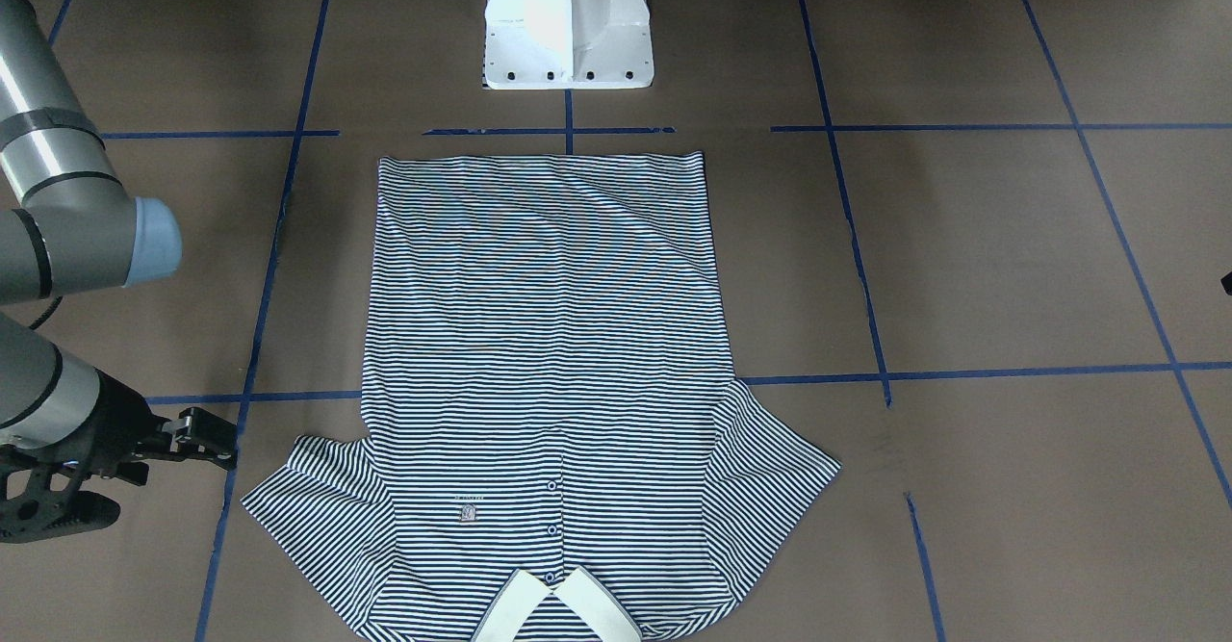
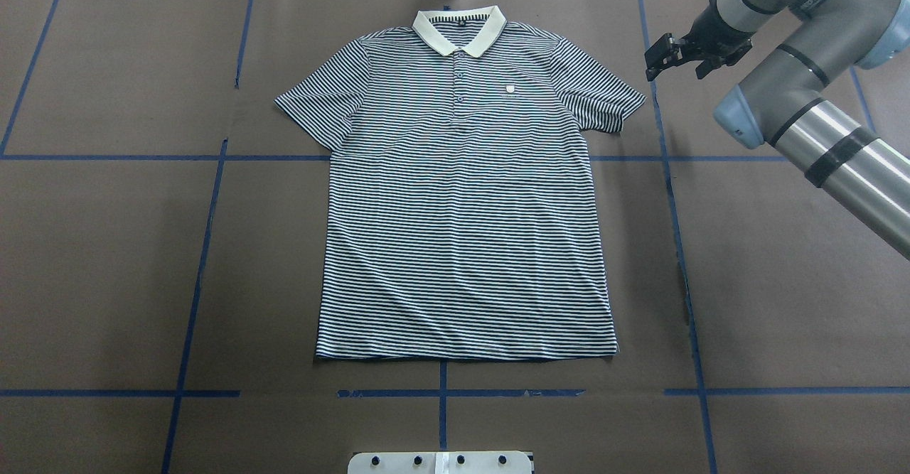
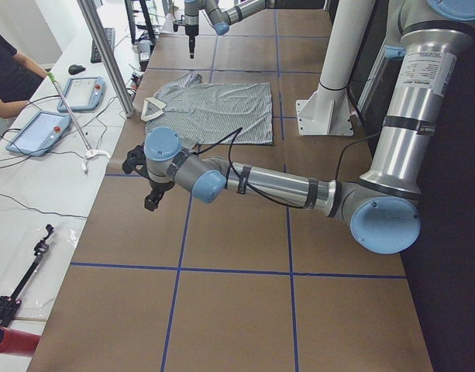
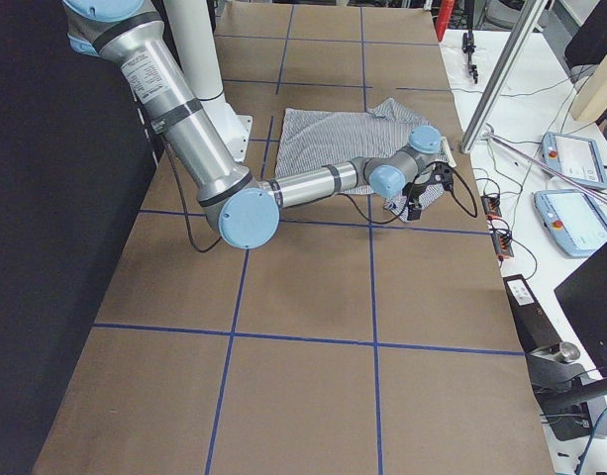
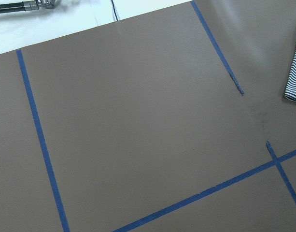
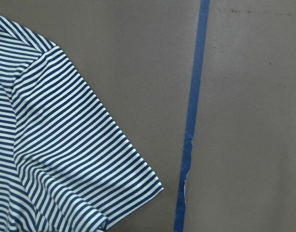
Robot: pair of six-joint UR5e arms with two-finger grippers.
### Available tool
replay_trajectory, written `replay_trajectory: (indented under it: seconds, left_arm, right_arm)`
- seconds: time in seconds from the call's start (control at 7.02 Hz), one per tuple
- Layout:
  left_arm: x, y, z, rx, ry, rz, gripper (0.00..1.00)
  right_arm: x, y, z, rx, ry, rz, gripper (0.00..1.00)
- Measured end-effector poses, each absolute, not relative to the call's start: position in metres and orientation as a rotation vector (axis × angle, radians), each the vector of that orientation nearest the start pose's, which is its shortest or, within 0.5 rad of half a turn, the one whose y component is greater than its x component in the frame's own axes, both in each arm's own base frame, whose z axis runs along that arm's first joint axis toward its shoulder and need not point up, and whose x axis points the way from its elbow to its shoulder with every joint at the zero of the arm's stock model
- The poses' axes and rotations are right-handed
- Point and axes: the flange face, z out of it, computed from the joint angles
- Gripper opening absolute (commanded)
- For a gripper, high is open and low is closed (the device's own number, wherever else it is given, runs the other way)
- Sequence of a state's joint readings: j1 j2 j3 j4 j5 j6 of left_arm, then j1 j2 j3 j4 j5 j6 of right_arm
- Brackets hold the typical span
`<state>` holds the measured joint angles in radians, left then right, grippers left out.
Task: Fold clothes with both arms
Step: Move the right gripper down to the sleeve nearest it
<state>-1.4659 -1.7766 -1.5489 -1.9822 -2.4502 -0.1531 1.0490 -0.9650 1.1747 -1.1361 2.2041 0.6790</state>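
The sleeve point(image 1: 332, 517) lies flat, its cuff facing the open fingers of my right gripper, so I should go down next toward the cuff point(image 1: 275, 473) until those fingers straddle its edge.
The navy-and-white striped polo shirt point(image 2: 462, 197) lies flat and face up on the brown table, its white collar point(image 2: 458, 30) at the far side and its hem near the robot base. My right gripper point(image 2: 675, 67) hovers just beside the shirt's right-hand sleeve point(image 2: 604, 97). It looks open and empty, and it also shows in the front view point(image 1: 197, 435). The right wrist view shows that sleeve point(image 6: 75, 159) below. My left gripper point(image 3: 152, 195) hangs over bare table well clear of the other sleeve. It shows best in the left view, and it is open.
Blue tape lines point(image 2: 206, 246) grid the brown table cover. The white pedestal base point(image 1: 568, 21) stands at the robot side. Tablets and cables lie on the white bench point(image 3: 43, 132) beyond the table's far edge, where an operator sits.
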Motion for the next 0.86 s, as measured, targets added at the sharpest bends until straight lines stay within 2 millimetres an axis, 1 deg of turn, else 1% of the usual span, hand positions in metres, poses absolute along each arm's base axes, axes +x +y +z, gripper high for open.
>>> replay_trajectory:
  seconds: [0.14,0.43,0.71,0.86]
  left_arm:
    - [0.006,-0.595,0.499,0.438,0.922,0.200,1.00]
    - [0.007,-0.597,0.492,0.436,0.929,0.181,1.00]
    - [0.007,-0.599,0.488,0.441,0.930,0.180,1.00]
    - [0.007,-0.600,0.487,0.441,0.930,0.179,1.00]
  right_arm:
    - [-0.330,-0.695,0.441,0.173,-0.829,-0.063,1.00]
    - [-0.358,-0.700,0.448,0.170,-0.792,-0.072,0.98]
    - [-0.374,-0.699,0.456,0.154,-0.774,-0.080,0.96]
    - [-0.381,-0.700,0.457,0.148,-0.766,-0.085,0.91]
